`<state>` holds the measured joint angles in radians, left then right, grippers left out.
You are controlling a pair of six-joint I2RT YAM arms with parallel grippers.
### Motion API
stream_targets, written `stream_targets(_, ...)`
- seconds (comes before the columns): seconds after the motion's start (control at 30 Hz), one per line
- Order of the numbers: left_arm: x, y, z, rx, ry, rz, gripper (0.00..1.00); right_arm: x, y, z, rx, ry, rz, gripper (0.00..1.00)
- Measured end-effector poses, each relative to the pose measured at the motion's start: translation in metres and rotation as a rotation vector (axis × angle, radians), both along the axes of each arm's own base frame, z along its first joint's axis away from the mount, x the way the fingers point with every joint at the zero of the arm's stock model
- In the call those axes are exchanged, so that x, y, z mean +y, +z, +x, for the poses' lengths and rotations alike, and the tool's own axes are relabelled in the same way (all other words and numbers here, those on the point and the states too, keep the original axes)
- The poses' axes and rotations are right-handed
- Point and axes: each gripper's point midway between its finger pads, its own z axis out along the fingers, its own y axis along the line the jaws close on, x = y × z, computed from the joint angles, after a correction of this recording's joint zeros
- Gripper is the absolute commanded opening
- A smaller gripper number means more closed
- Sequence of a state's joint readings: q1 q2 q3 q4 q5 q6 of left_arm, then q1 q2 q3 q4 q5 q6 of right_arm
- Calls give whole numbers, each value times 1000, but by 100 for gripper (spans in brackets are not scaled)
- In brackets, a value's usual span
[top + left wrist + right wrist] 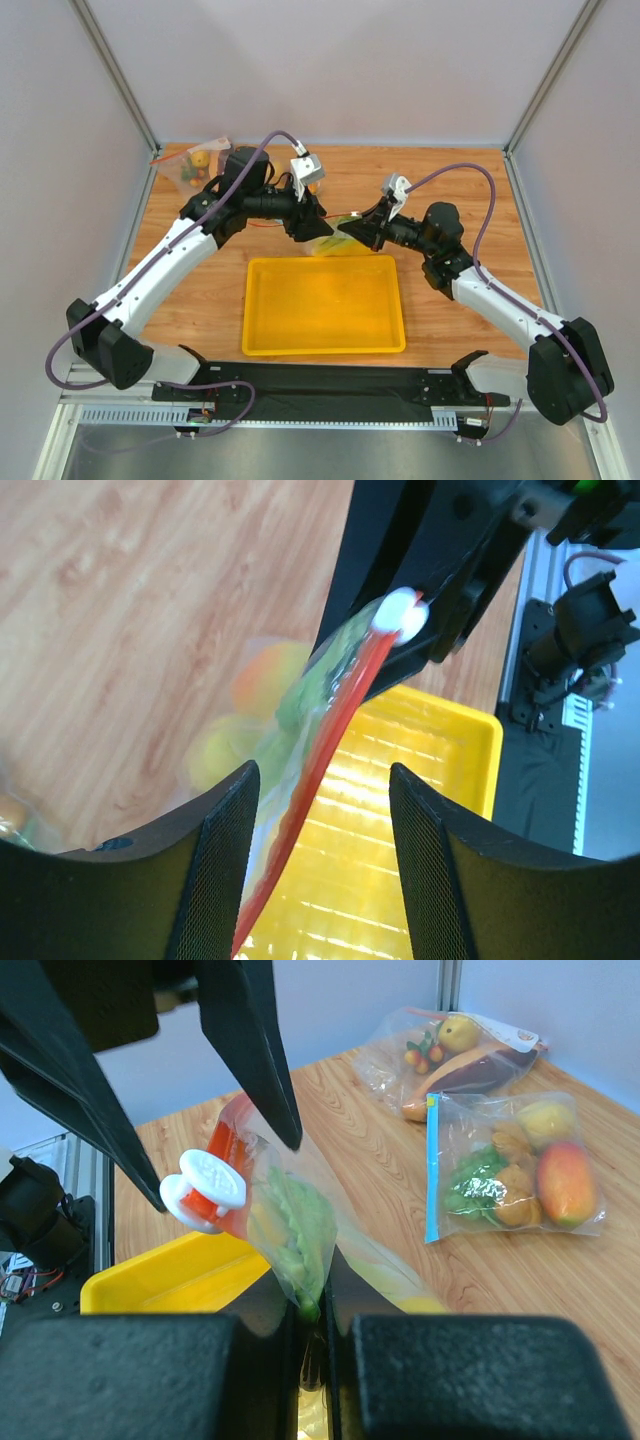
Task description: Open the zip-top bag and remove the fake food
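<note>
The robot's left gripper has its open fingers on either side of the bag's zip strip [312, 780] short of the white slider [399, 615], so it should bring them closer and pinch the slider before it unzips the bag.
The zip-top bag [335, 241] hangs between my two grippers, just above the far rim of the yellow tray [322, 350]. My right gripper [318, 1305] is shut on the bag's plastic, pinching it beside the white slider [205, 1190]. The red-orange zip strip [325, 740] runs from the slider [400, 615] down between the fingers of my left gripper [322, 772]. That gripper is open, with the strip close to its left finger. Of the fake food, the green stalk [295, 1230], the orange fruit [262, 675] and the yellow fruit [222, 750] show through the plastic.
A clear bag with a blue zip strip [510, 1165] and another bag with a purple eggplant [455, 1055] lie on the wooden table behind. In the top view the eggplant bag sits at the back left corner and the blue-zip bag near the back middle. White walls enclose the table.
</note>
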<state>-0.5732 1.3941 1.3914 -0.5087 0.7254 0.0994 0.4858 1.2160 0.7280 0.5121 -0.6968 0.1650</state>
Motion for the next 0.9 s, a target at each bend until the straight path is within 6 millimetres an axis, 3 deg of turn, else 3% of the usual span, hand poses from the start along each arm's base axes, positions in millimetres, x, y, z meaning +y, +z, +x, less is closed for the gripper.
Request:
stream_targets(0.17, -6, 33, -11, -157, 22, -33, 62, 2, -1, -2, 0, 10, -1, 0)
stream_targets(0.3, -17, 46, -17, -261, 25, -28, 61, 4, -3, -4, 6, 21, -5, 0)
stream_targets(0.73, -32, 28, -4, -366, 51, 71, 58, 7, -8, -8, 25, 47, -13, 0)
stream_targets(0.9, -38, 33, -1, -382, 47, 67, 56, 8, -11, -9, 36, 58, -19, 0)
